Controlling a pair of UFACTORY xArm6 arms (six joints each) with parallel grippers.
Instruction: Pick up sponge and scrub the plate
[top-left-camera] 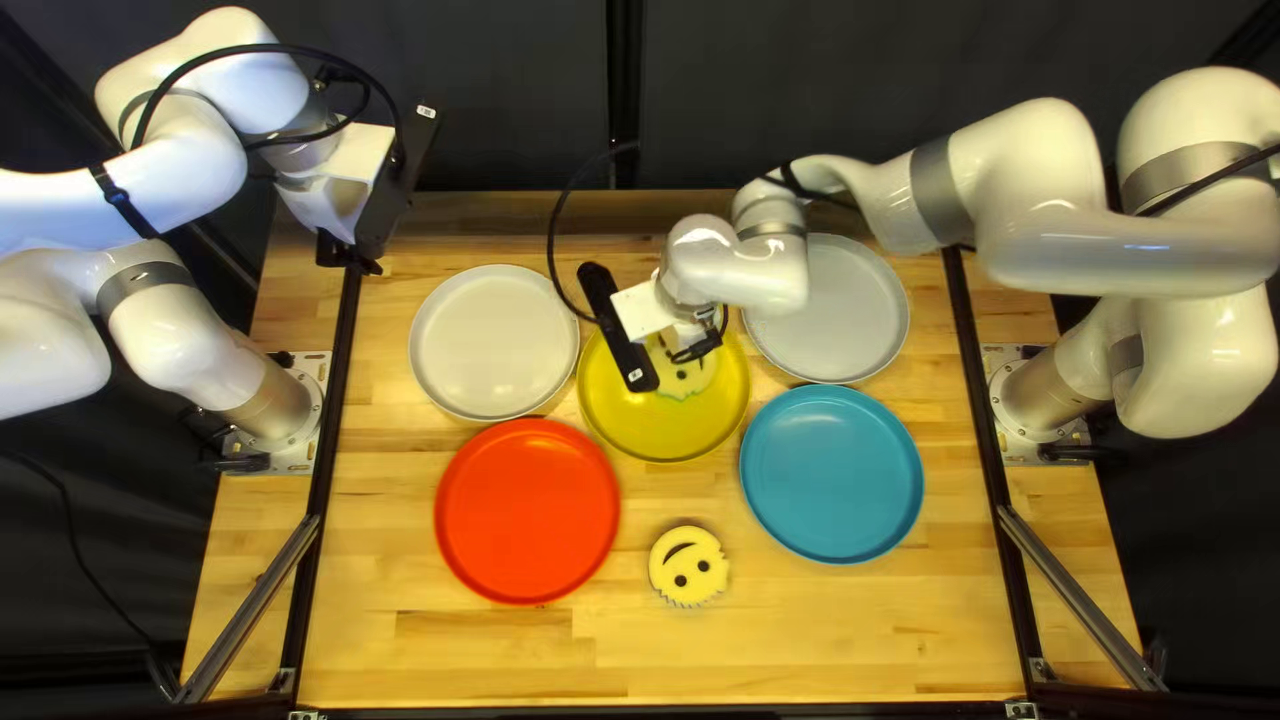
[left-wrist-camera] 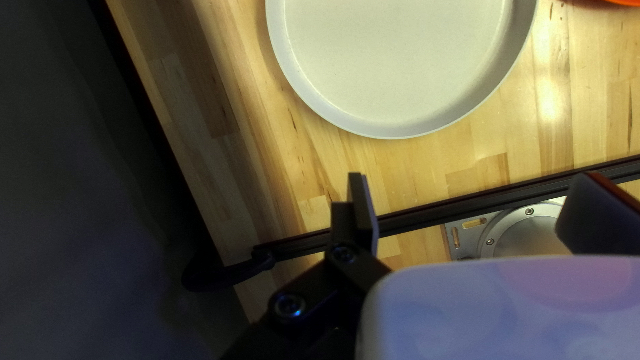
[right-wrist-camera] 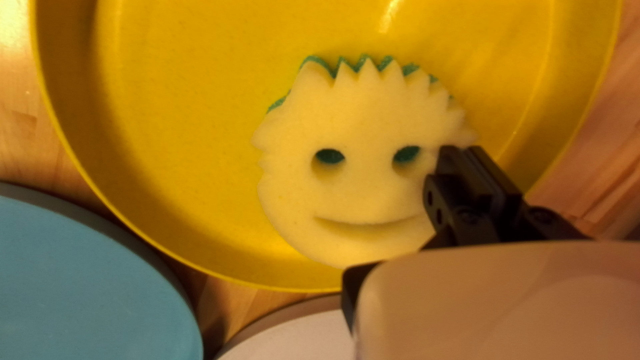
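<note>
My gripper should expect a purple layer hidden under the sponge's yellow side, because a darker fringe (top-left-camera: 687, 603) can be seen along the jagged edge of the front face sponge (top-left-camera: 688, 566).
In the top left view my right gripper (top-left-camera: 699, 350) hangs over the yellow plate (top-left-camera: 647, 434), where one smiling-face sponge (top-left-camera: 683, 379) lies partly hidden under the wrist. From the right wrist view, my right gripper (right-wrist-camera: 465, 152) has its fingers together above one edge of that sponge (right-wrist-camera: 360, 180); whether they touch it cannot be told. The sponge rests face up, green layer below, inside the yellow plate (right-wrist-camera: 193, 133). My left gripper (top-left-camera: 360, 256) is raised near the table's far left corner. Seen from its wrist, the left gripper (left-wrist-camera: 477, 207) stands open, empty.
A second face sponge (top-left-camera: 690, 566) lies near the table's front. Around the yellow plate are a red plate (top-left-camera: 527, 511), a blue plate (top-left-camera: 831, 474), a pale plate (top-left-camera: 494, 342) and a grey plate (top-left-camera: 854, 314). My right arm reaches over the grey plate.
</note>
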